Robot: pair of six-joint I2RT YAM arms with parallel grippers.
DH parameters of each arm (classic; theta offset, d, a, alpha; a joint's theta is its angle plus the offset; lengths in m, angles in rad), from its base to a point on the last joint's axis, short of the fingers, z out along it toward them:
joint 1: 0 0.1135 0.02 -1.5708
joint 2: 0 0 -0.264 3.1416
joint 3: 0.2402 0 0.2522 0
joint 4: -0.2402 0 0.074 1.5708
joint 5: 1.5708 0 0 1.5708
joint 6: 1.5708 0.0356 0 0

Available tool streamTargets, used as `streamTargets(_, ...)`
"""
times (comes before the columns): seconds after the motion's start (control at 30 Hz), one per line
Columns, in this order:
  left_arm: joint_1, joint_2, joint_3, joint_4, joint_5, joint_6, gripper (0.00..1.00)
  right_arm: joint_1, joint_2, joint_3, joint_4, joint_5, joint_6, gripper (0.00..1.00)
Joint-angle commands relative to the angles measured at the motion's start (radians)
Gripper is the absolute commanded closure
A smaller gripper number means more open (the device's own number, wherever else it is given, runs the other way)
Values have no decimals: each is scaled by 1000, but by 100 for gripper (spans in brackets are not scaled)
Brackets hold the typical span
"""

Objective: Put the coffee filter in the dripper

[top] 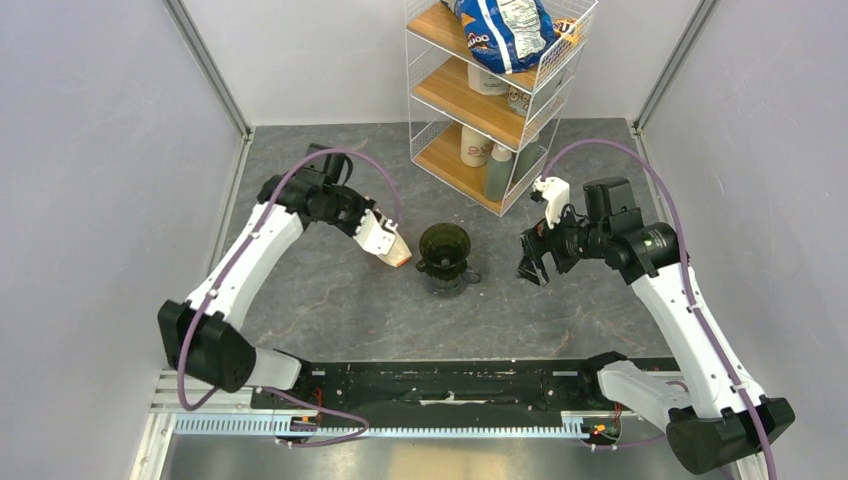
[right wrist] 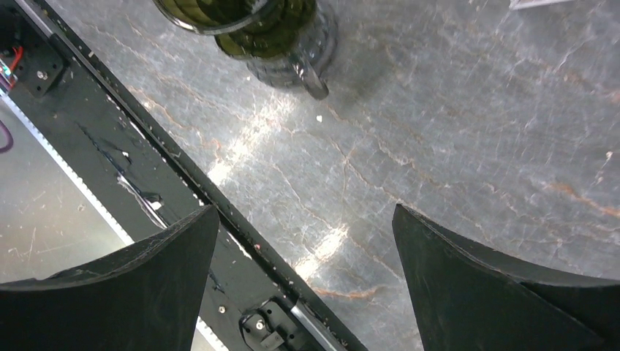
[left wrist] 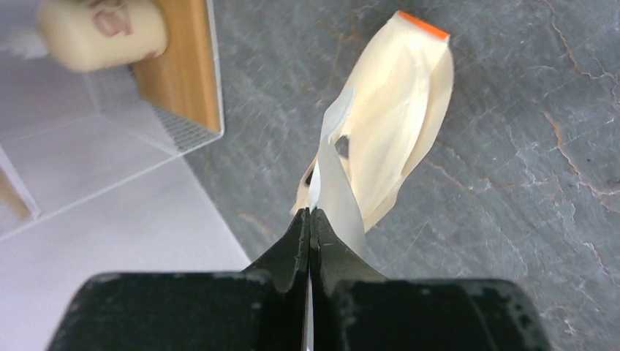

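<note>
The coffee filter sits by its edge in my left gripper, so my open right gripper carries on toward the filter's free side until it closes there.
The dripper, a dark funnel cup, stands on a grey-clear glassy vessel at the table's middle; its rim also shows at the top of the right wrist view. My left gripper is just left of it, shut on a thin white sheet edge, the coffee filter, at the mouth of a tan packet with an orange end. The packet lies on the table. Most of the filter is out of it. My right gripper is open and empty, right of the dripper.
A white wire shelf with wooden boards stands at the back, holding a blue chip bag, cups and a bottle. A black rail runs along the near edge. White walls close in both sides.
</note>
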Motion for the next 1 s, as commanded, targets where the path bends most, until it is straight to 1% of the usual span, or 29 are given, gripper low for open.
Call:
streamTargets(0.0,34,-94,111,-98,66,-159,98,-3,-6,89,53,-38,41,3)
streamTargets(0.1,41,-120,208,-122,107,-336,98,-2,-14,120,96,-53,68,3)
streamTargets(0.2,40,-125,324,-117,201,-560,98,-2,-40,110,192,-70,70,3)
streamTargets(0.23,38,-121,367,-103,248,-663,98,-2,-52,93,246,-81,73,3)
streamTargets(0.3,19,-114,431,-57,299,-851,98,-1,-69,67,356,-107,88,3)
streamTargets(0.37,-14,-124,451,35,306,-1046,98,-1,-71,60,443,-137,110,3)
streamTargets(0.4,-26,-134,445,106,294,-1181,98,1,-65,62,474,-149,123,3)
streamTargets(0.47,-55,-150,428,247,223,-1421,98,8,-40,91,528,-132,188,4)
streamTargets(0.5,-75,-158,416,317,160,-1533,98,10,-20,117,544,-104,263,4)
streamTargets(0.57,-131,-171,386,408,-20,-1674,98,13,23,171,575,-56,428,5)
streamTargets(0.6,-152,-177,371,446,-87,-1712,98,15,39,194,589,-27,515,6)
streamTargets(0.67,-179,-180,346,498,-195,-1789,98,19,76,231,598,19,637,7)
streamTargets(0.77,-189,-148,359,514,-308,-1846,98,30,131,278,615,40,705,9)
streamTargets(0.83,-213,-130,378,522,-390,-1804,98,50,169,320,636,42,731,9)
streamTargets(0.9,-252,-131,366,567,-466,-1732,98,95,206,373,649,65,739,9)
streamTargets(0.97,-272,-147,340,614,-510,-1692,98,156,235,419,661,122,745,10)
